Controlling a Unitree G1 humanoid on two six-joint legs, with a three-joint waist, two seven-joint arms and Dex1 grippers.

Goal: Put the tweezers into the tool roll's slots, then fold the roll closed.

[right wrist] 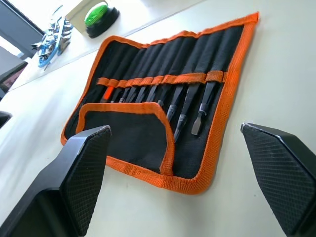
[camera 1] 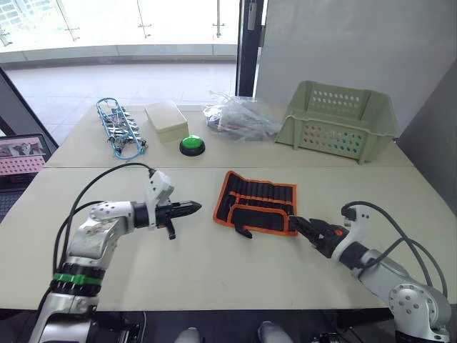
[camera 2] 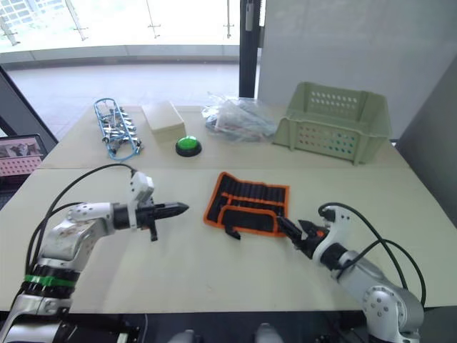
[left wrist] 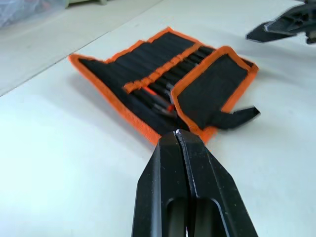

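The tweezers (right wrist: 186, 107) lie parallel to the orange side edging, so I expect the tool roll (camera 1: 256, 204) to fold over between neighbouring tweezers when I bring that edging inward.
The tool roll (camera 1: 255, 202) lies open on the table's middle, black with orange edging, its lower flap (right wrist: 128, 133) folded up over part of the inner face. Several thin black tweezers (right wrist: 187, 106) sit in the slots (right wrist: 163, 79) under an orange band, tips toward the flap. A black strap (camera 1: 243, 230) sticks out at the roll's near edge. My left gripper (camera 1: 193, 208) is shut and empty, pointing at the roll from its left, a short gap away. My right gripper (camera 1: 295, 222) is open at the roll's near right corner, its fingers (right wrist: 84, 173) wide apart in front of the roll.
Along the far side stand a green perforated basket (camera 1: 339, 121), a clear plastic bag (camera 1: 239, 118), a green button (camera 1: 191, 145), a beige box (camera 1: 166, 120) and a blue wire bundle (camera 1: 120, 128). A screen (camera 1: 21, 153) sits off the table's left.
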